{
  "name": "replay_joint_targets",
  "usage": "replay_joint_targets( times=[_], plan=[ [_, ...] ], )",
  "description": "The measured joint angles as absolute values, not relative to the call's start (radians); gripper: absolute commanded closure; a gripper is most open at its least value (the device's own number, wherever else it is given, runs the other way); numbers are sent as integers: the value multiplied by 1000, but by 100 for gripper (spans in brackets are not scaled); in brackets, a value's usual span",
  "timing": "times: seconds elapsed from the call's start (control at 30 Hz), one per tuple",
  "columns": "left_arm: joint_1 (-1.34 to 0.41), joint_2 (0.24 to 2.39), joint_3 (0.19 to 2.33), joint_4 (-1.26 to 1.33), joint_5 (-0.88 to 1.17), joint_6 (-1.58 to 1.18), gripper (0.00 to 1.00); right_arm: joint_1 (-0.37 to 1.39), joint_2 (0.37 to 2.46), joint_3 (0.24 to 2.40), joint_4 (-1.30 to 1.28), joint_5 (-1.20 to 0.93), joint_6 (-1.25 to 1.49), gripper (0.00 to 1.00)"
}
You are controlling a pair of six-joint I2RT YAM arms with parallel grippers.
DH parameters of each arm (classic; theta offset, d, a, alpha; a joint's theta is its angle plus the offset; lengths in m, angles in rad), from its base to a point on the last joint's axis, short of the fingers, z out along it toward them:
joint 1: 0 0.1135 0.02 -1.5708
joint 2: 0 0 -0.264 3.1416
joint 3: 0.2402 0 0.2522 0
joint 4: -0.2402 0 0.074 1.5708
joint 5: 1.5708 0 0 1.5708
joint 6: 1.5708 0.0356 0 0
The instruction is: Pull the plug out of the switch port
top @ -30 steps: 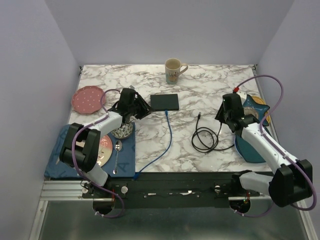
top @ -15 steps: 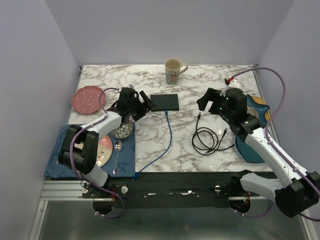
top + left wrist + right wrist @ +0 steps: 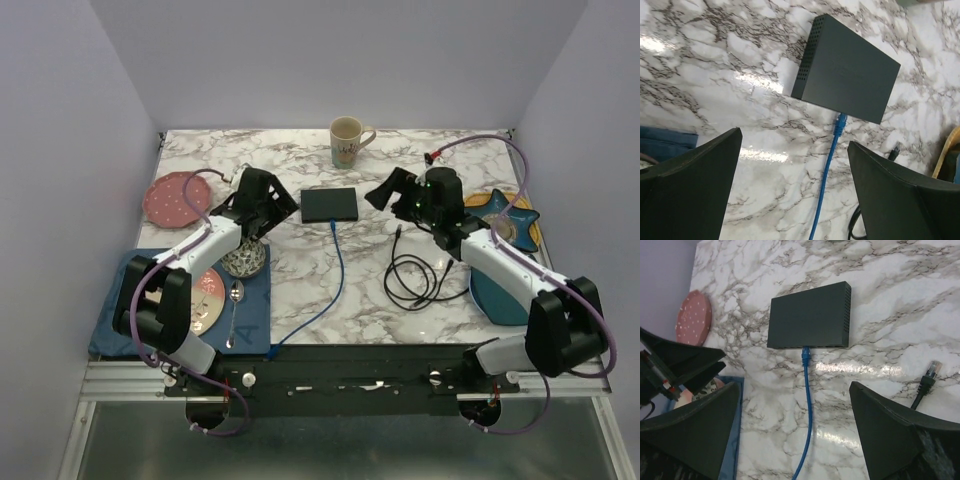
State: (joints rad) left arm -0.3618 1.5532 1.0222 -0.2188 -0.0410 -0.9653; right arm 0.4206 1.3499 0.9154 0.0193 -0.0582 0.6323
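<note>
The blue cable (image 3: 340,280) will drag along with the switch when I turn it, because the blue plug (image 3: 333,226) is snug in the port.
The switch (image 3: 330,204) is a flat black box lying mid-table. A blue plug (image 3: 332,226) sits in the port on its near side, and its blue cable (image 3: 335,270) runs toward the front edge. My left gripper (image 3: 274,208) hovers just left of the switch, open and empty. My right gripper (image 3: 386,190) hovers just right of it, also open and empty. The left wrist view shows the switch (image 3: 845,75) and plug (image 3: 840,124) ahead of the left gripper (image 3: 792,140). The right wrist view shows the switch (image 3: 810,315), the plug (image 3: 806,354) and the right gripper (image 3: 794,385).
A mug (image 3: 347,140) stands at the back. A pink plate (image 3: 175,197) lies far left. A blue mat (image 3: 180,320) with a bowl (image 3: 243,262) and spoon (image 3: 235,300) lies near left. A coiled black cable (image 3: 415,275) lies right of centre, beside a blue star dish (image 3: 508,218).
Both grippers have opened wide. The right arm has swung left from the table's right side to beside the switch. The left gripper has shifted slightly toward the back.
</note>
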Motion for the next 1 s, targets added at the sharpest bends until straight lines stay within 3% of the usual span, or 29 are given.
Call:
replay_joint_targets(
  times=[0.07,0.17,0.27,0.3,0.6,0.73,0.9,1.0],
  plan=[
    [-355,1539,1018,-234,-72,-979,1,371,1409,921,73,-138,675,0],
    [-340,1535,999,-197,-28,-971,6,324,1507,939,126,-241,700,8],
    [-329,1535,929,-90,48,-976,12,328,1600,1012,99,-311,700,26],
    [-329,1538,901,-49,78,-986,14,329,1635,1055,86,-325,693,36],
    [-336,1635,877,78,194,-1011,29,339,1866,1334,-39,-331,673,75],
    [-336,1678,954,38,171,-1016,35,339,1961,1423,-104,-304,683,84],
    [-325,1773,1113,-20,129,-1031,36,339,2050,1524,-189,-254,707,98],
    [-313,1822,1182,-56,105,-1040,37,338,2056,1533,-228,-223,718,99]
  ],
)
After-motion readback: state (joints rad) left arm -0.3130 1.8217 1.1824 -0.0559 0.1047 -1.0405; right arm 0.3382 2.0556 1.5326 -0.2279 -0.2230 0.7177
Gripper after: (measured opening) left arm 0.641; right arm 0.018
